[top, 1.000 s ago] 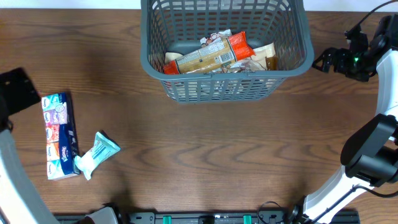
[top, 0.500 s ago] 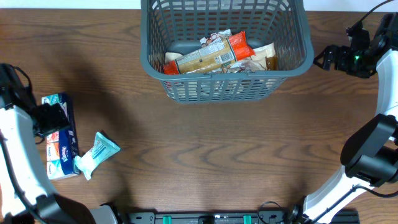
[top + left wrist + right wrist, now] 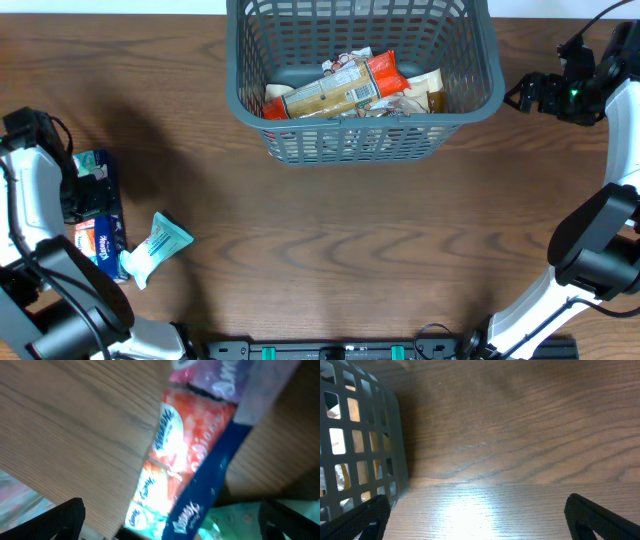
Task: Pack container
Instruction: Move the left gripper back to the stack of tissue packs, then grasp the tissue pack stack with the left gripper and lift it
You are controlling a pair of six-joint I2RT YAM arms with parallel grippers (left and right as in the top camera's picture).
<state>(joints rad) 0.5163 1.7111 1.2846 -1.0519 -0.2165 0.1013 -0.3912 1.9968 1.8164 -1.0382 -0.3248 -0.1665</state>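
The Kleenex multipack is at a slant between my left gripper's open fingers. Next, I turn the gripper to line up with it and close around the multipack's middle.
The container, a dark grey lattice basket, stands at the top centre and holds an orange-and-tan snack pack with other packs. A Kleenex tissue multipack lies at the left, with a teal wipes pack beside it. My left gripper hovers open over the multipack's upper half. In the left wrist view the multipack lies between the wide-apart fingers, and the teal pack shows at the bottom. My right gripper is open and empty, just right of the basket.
The right wrist view shows the basket's side wall at the left and bare wood between the open fingers. The right arm's base stands at the front edge, right of centre. A rail runs along the table's front edge.
My left arm has swung in from the left edge and come over the tissue multipack, covering its upper part. The right arm and all packs have stayed put.
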